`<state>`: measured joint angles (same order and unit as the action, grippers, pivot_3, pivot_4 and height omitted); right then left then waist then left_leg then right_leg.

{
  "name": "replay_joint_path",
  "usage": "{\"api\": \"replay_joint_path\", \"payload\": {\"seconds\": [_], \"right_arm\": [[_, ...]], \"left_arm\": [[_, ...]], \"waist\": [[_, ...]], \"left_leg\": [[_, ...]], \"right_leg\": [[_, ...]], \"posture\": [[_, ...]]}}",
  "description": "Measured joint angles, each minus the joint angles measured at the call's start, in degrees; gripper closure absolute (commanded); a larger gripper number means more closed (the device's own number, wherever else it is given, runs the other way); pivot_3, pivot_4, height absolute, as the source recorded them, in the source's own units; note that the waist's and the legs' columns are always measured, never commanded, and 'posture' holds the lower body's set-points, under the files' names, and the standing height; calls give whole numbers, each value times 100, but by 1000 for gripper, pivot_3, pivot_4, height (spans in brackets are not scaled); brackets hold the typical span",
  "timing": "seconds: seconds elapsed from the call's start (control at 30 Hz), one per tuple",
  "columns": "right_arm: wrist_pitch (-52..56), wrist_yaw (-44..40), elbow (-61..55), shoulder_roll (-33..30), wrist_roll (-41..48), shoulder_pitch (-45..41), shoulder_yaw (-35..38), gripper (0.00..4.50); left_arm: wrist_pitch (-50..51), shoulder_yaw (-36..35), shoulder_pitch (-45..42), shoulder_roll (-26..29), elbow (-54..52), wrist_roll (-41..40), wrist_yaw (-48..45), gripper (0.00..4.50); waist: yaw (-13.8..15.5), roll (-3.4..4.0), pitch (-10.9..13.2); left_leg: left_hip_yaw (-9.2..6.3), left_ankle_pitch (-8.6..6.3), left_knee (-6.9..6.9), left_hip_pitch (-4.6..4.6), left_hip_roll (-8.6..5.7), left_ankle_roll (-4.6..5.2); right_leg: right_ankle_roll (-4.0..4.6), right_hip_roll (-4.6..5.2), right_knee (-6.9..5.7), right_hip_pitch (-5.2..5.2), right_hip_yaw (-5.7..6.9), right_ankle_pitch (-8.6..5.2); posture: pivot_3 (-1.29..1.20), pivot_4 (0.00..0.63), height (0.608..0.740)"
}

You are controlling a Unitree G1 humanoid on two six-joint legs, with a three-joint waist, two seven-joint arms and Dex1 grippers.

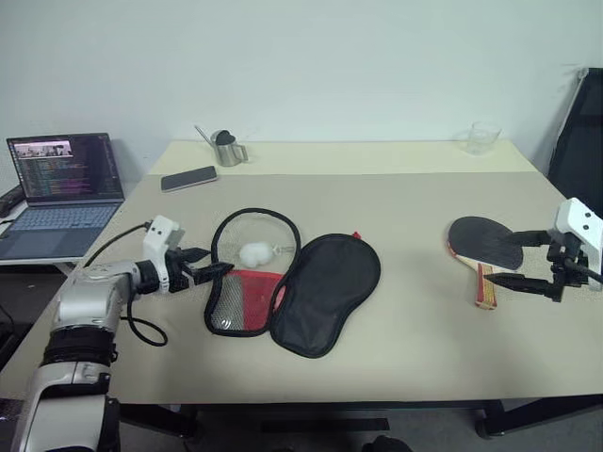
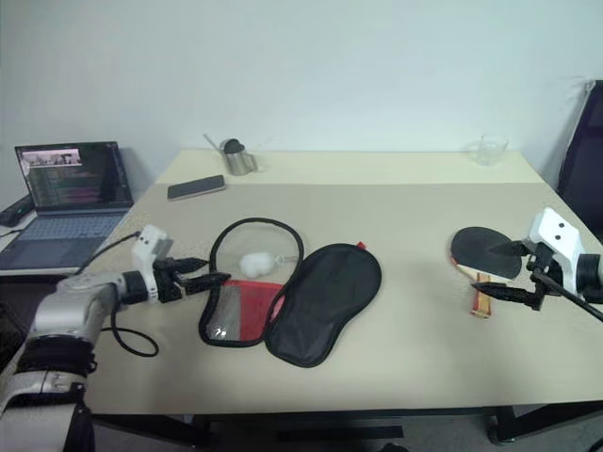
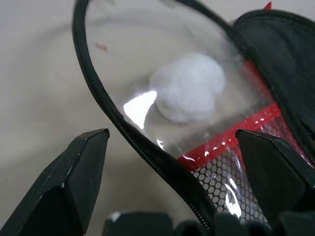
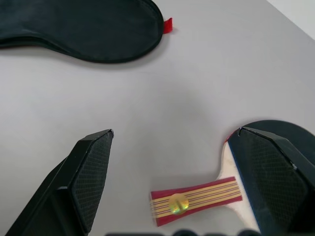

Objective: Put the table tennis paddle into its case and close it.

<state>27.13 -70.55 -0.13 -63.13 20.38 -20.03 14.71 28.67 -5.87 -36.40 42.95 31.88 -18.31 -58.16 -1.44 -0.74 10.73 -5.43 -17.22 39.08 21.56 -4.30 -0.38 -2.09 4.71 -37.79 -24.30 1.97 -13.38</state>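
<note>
The black flap tapers from a wide round end, so the table tennis paddle will fit wholly inside, handle included, when I lower it there.
The case lies unzipped and spread flat at mid-table. Its black flap is to the right. Its clear and red mesh half is to the left, with the white fluffy ball charm on it. My left gripper is open at the case's left edge, and in the left wrist view the left gripper has the black zip rim running between its fingers. The table tennis paddle lies flat at the right, handle toward the front. My right gripper hovers open just over it; the striped handle lies between its fingers.
An open laptop stands on a side surface at the left. A dark phone and a steel cup sit at the back left, a clear glass at the back right. A black chair stands beyond the right edge.
</note>
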Motion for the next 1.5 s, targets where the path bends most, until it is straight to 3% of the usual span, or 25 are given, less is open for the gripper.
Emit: {"api": "replay_joint_path", "payload": {"seconds": [0.2, 0.37, 0.47, 0.83, 1.5], "right_arm": [[124, 76, -150, -172, 117, 4, 130, 27], [127, 109, -156, -190, 118, 58, 197, 27], [127, 126, -156, -191, 118, 66, 201, 0], [129, 197, -156, -194, 118, 29, 197, 0], [128, 202, -134, -194, 112, -98, 79, 0]], "left_arm": [[426, 170, -24, -640, -13, 54, 349, 0], [719, 159, 62, -728, -365, 44, 492, 0], [804, 100, 158, -800, -537, 24, 531, 548], [973, -235, 203, -1522, -877, -179, 1467, 4447], [-682, -590, -1224, -2848, 812, 171, 3405, 4481]], "waist": [[29, -7, -4], [42, -9, -6], [55, -9, -6], [149, -10, -6], [195, -14, -6]], "left_leg": [[-3, 0, 2, -7, 0, 0], [-2, 1, 2, -11, -1, 0], [-2, 1, 2, -12, -1, -1], [-3, 1, 3, -11, -2, -2], [0, 5, 6, -9, -3, -7]], "right_leg": [[0, 1, 0, 11, 4, 0], [0, 4, 0, 14, 2, 0], [0, 4, 0, 14, 2, 0], [0, 5, 1, 16, 3, 0], [-2, 6, 3, 17, 6, 1]], "posture": [[0, 150, 740], [0, 150, 740], [0, 150, 740], [0, 150, 740], [0, 150, 740]]}}
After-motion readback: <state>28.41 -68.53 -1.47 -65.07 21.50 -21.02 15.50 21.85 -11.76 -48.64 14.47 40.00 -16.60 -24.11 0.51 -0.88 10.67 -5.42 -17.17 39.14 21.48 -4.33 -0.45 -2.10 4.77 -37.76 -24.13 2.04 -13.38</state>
